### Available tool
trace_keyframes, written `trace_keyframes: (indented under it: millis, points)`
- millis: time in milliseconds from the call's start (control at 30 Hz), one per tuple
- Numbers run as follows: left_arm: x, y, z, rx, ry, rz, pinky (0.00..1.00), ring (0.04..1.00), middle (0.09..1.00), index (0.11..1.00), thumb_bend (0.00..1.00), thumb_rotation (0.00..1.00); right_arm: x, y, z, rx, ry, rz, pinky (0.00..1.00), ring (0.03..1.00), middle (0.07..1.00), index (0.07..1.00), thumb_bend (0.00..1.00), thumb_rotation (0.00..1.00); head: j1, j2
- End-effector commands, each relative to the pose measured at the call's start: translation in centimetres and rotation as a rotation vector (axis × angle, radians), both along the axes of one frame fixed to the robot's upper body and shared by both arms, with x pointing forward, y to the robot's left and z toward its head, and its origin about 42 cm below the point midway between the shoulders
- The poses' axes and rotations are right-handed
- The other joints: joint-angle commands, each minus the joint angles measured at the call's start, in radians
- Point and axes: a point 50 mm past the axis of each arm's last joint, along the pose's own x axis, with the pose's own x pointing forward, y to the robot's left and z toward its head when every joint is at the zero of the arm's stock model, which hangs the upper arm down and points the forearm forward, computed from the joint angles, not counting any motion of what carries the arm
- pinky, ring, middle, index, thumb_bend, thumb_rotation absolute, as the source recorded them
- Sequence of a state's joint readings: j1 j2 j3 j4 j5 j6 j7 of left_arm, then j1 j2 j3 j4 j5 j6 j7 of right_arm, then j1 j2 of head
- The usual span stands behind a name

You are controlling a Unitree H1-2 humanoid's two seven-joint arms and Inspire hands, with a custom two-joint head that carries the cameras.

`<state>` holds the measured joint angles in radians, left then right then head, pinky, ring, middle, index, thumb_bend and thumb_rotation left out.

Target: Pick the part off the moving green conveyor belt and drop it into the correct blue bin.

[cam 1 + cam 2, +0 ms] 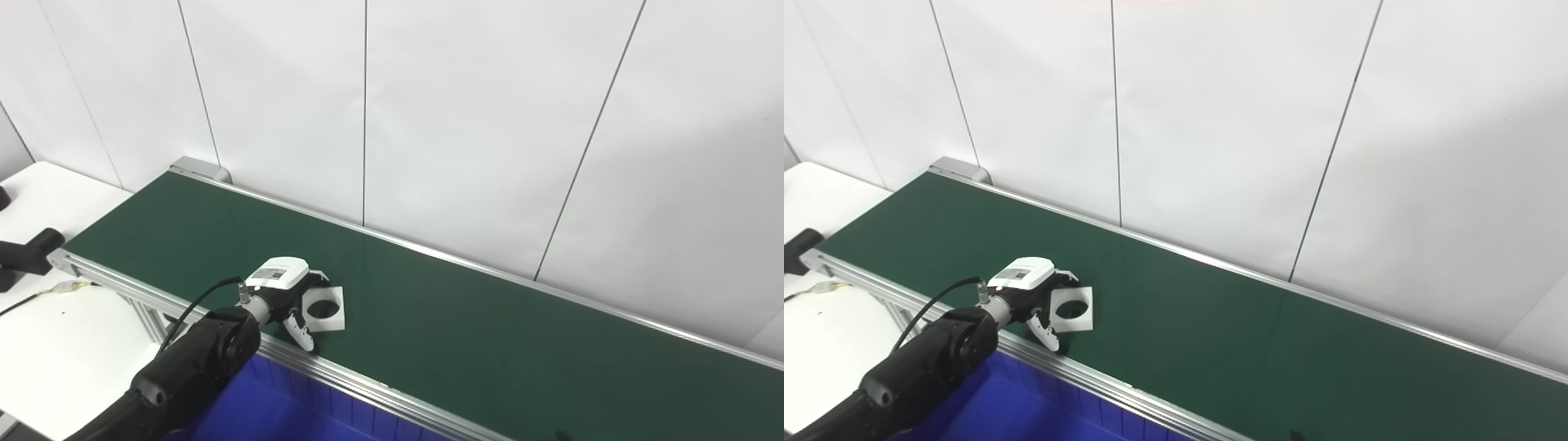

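Note:
I can see dark green inside the round hole point(323, 309). The white square part point(335, 323) will come up with an empty middle when I lift it.
A flat white square part point(337, 318) with a round hole lies on the green conveyor belt point(490, 331) near its front rail. My left hand point(285, 289) reaches over the rail to the part's left side. Its fingers point(318, 275) are at the part's far corner and the thumb point(302, 335) is below its near corner, spread apart around it. The part still looks flat on the belt; I cannot tell whether the fingers touch it. The same shows in the right eye view, hand point(1028, 282) and part point(1086, 317). My right hand is out of view but for a small dark tip at the bottom edge.
A blue bin point(288, 404) sits below the belt's front rail, under my left forearm. A white table point(61, 343) stands at the left with a black object point(27, 254) and a cable on it. White wall panels are behind the belt.

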<state>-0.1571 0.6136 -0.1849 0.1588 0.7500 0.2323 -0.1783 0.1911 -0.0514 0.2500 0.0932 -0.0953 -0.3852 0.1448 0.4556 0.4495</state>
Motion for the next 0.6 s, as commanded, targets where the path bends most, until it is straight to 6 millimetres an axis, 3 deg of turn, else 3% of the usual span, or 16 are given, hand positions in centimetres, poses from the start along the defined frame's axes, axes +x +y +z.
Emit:
trace_keyframes:
  millis: [0, 33, 67, 133, 333, 467, 567]
  points:
    - [-0.5, 1.6, -0.3, 0.045, 0.045, 0.007, 0.93, 0.765, 0.714, 0.693, 0.73, 0.16, 0.3, 0.3, 1.4, 0.038, -0.074, -0.001, 0.77, 0.829, 0.862, 0.945, 0.49, 0.68, -0.004, 0.004]
    - [-0.5, 1.6, -0.3, 0.038, 0.035, 0.001, 0.91, 0.733, 0.688, 0.668, 0.72, 0.14, 0.3, 0.3, 1.4, 0.038, -0.076, 0.0, 0.77, 0.829, 0.863, 0.946, 0.5, 0.68, -0.005, 0.005]
    - [-0.6, 1.6, -0.3, 0.027, 0.019, -0.008, 0.87, 0.684, 0.649, 0.565, 0.6, 0.1, 0.3, 0.3, 1.4, 0.037, -0.077, -0.001, 0.77, 0.828, 0.863, 0.947, 0.5, 0.69, -0.005, 0.005]
    - [-0.6, 1.5, -0.5, 0.013, 0.0, -0.015, 0.81, 0.641, 0.624, 0.5, 0.53, 0.07, 0.3, 0.3, 1.4, 0.039, -0.077, -0.002, 0.77, 0.826, 0.861, 0.945, 0.49, 0.68, -0.005, 0.004]
    - [-0.7, 1.2, -0.4, 0.029, -0.04, -0.038, 0.75, 0.617, 0.61, 0.485, 0.51, 0.06, 0.3, 0.2, 1.4, 0.042, -0.076, -0.003, 0.77, 0.825, 0.863, 0.948, 0.51, 0.68, -0.005, 0.007]
    - [-0.6, 1.0, -0.3, 0.023, -0.07, -0.057, 0.65, 0.559, 0.542, 0.45, 0.51, 0.0, 0.3, 0.2, 1.3, 0.04, -0.078, -0.002, 0.77, 0.826, 0.865, 0.95, 0.51, 0.68, -0.007, 0.007]
    - [-0.6, 0.6, 0.0, -0.002, -0.091, -0.059, 0.68, 0.555, 0.533, 0.451, 0.52, 0.0, 0.4, 0.2, 1.3, 0.039, -0.076, -0.002, 0.77, 0.827, 0.866, 0.949, 0.52, 0.69, -0.01, 0.006]
